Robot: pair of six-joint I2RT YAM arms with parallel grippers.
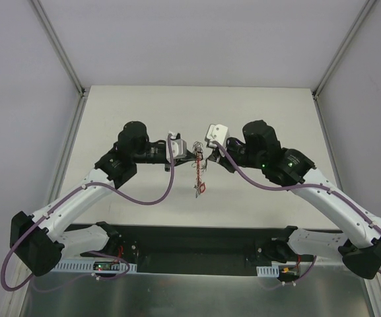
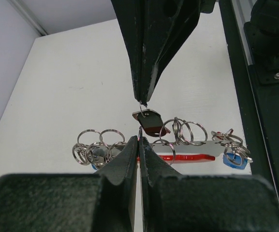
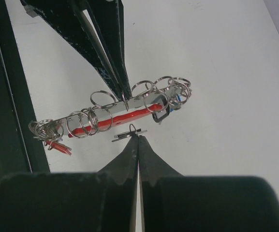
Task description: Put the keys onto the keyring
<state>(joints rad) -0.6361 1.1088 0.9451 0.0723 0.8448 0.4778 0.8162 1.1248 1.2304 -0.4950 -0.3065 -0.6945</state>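
The robot's left gripper should go on bringing the keyring down until it rests on the table (image 1: 183,192), which is open below, as the dark-headed key (image 2: 150,122) hangs clear of the keyring.
The keyring (image 2: 187,150) (image 1: 199,179), a silvery bar with a red tag and several split rings, hangs in the air between both arms. My left gripper (image 2: 139,138) is shut on one of its rings; the right wrist view shows those fingertips (image 3: 124,92) pinching at the bar (image 3: 124,113). My right gripper (image 3: 138,136) is shut on the small ring of a dark-headed key (image 2: 149,122), held just beside the bar. That key appears edge-on (image 3: 129,134) in its own view. A blue key (image 2: 235,158), a red key (image 3: 57,145) and a black key (image 3: 161,116) hang from the keyring.
The white table (image 1: 144,119) lies below the hanging bunch. A black strip (image 1: 190,241) with the arm bases runs along the near edge. Grey walls with metal rails (image 1: 61,49) close in the left, right and back sides.
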